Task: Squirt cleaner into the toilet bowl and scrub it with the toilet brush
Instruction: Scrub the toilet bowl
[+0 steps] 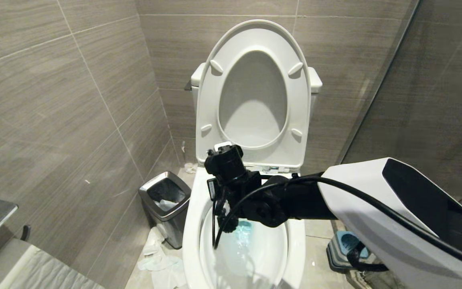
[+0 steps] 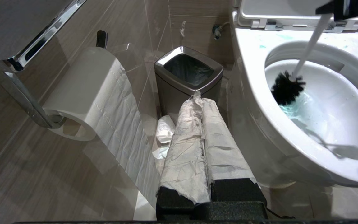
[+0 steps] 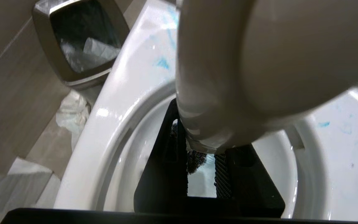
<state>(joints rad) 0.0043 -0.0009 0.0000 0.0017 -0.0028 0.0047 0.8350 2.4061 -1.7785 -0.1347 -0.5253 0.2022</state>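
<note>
The brush's black bristle head is next to the cleaner on the bin's side of the bowl, so next my right gripper sweeps it back into the turquoise pool (image 1: 244, 232).
The toilet bowl (image 1: 191, 237) stands open, its seat and lid raised against the tank. Turquoise cleaner (image 1: 244, 233) pools inside it, with faint blue smears on the rim (image 3: 162, 63). My right gripper (image 3: 202, 146) reaches over the bowl from the right, pointing down, shut on the white handle (image 3: 244, 62) of the toilet brush. In the left wrist view the brush's black bristle head (image 2: 286, 88) sits low in the bowl at the edge of the cleaner (image 2: 294, 109). My left gripper (image 2: 197, 98) is parked low beside the bowl's outer wall, shut, its fingers wrapped in white tissue.
A chrome-rimmed square bin (image 1: 166, 198) stands on the floor left of the bowl, with crumpled tissue (image 1: 155, 257) around it. A toilet paper roll (image 2: 89, 93) hangs on the left wall. The blue-and-grey brush holder (image 1: 345, 247) sits on the floor to the right, by the glass partition.
</note>
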